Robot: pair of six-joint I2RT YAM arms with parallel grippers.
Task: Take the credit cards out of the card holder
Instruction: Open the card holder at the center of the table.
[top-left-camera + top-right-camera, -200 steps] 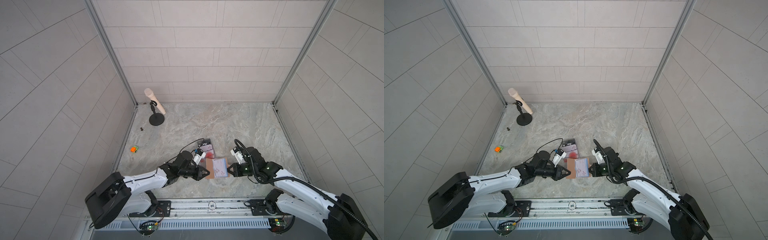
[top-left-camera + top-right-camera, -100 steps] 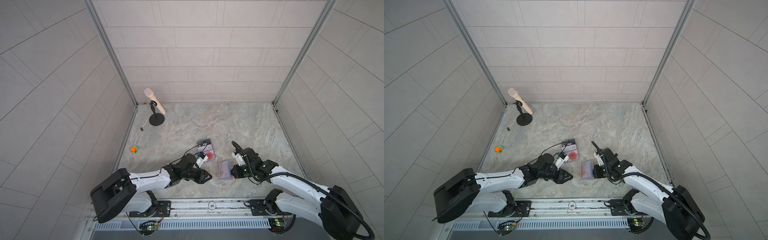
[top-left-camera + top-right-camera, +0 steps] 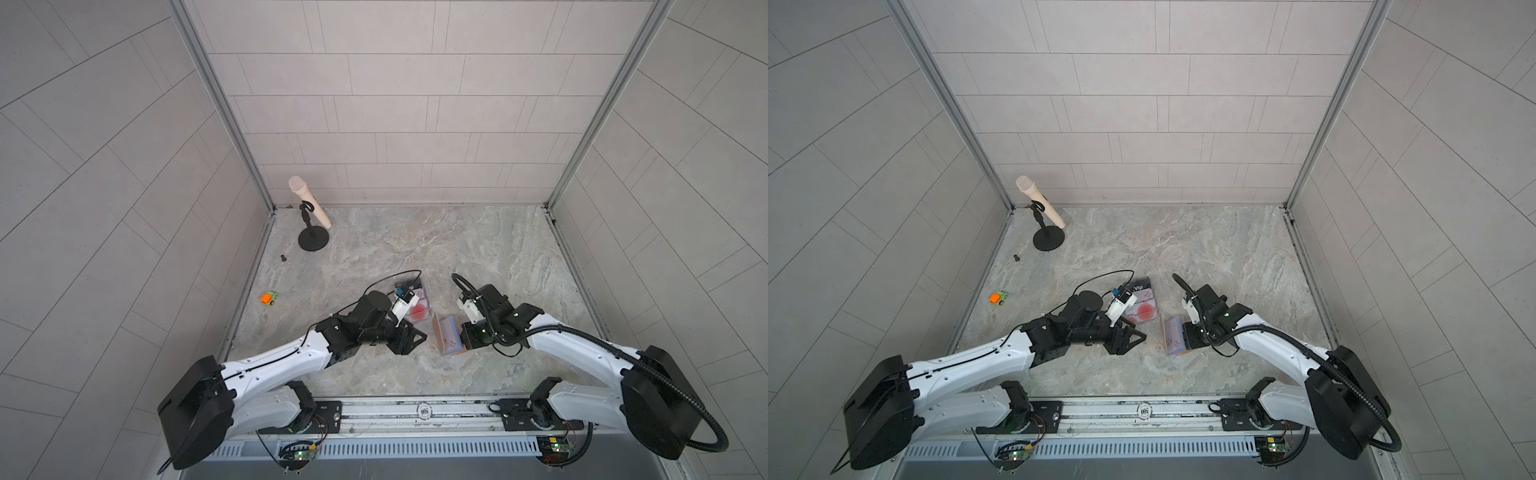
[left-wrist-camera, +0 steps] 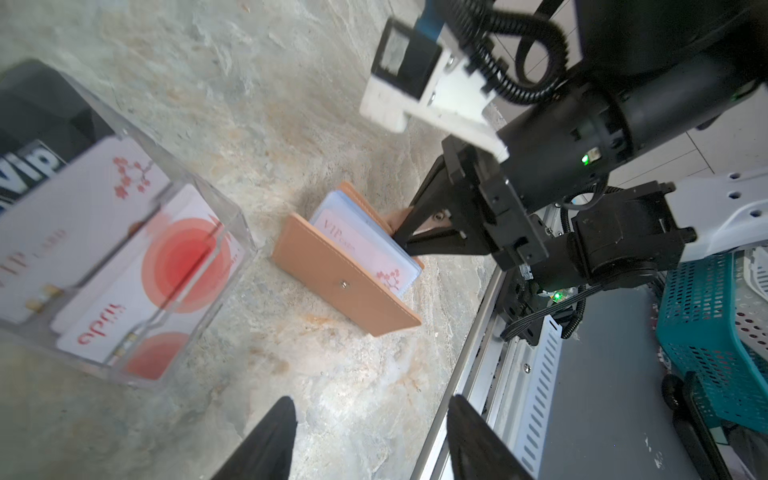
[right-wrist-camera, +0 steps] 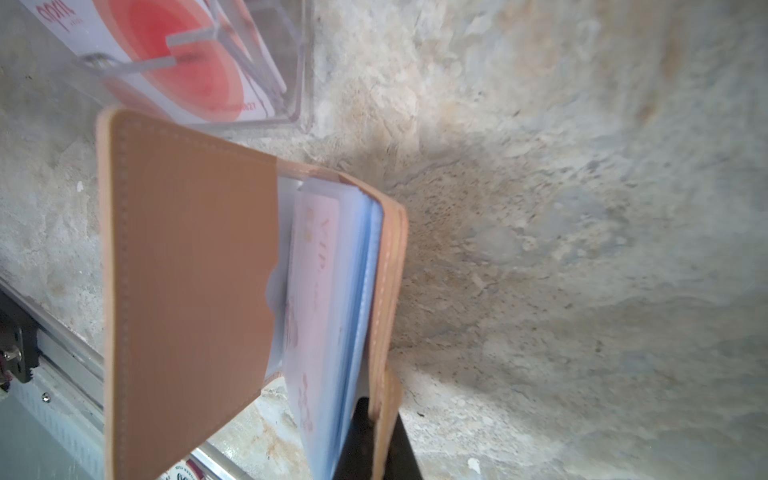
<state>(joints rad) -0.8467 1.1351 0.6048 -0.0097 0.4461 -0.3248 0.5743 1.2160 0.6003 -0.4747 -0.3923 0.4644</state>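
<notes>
My left gripper is separated from the pale card [image 4: 354, 241] in the holder by the holder's front cover, which stands up between them. Next, my left gripper spreads that cover [image 4: 340, 272] flat first.
The tan leather card holder [image 3: 448, 338] [image 3: 1173, 337] stands on edge near the table's front, its covers apart. My right gripper [image 5: 380, 413] is shut on its back cover, seen from the left wrist as dark fingers [image 4: 409, 235] behind the sleeves. A pale pink VIP credit card [image 4: 353, 245] [image 5: 313, 270] sits in the foremost clear sleeve. My left gripper [image 3: 409, 338] [image 4: 370, 409] is open and holds nothing, a short way left of the holder and apart from it.
A clear acrylic box [image 3: 430, 308] [image 4: 216, 291] with several cards, the front one with a red disc [image 4: 183, 257], stands just behind my left gripper. A microphone on a stand [image 3: 311, 208], an orange toy car [image 3: 269, 298] and the front rail [image 3: 415, 409] border the area.
My left gripper has opened, let go of the holder's front cover and stayed about where it was. The holder, spread flat before, now stands on edge in my right gripper.
</notes>
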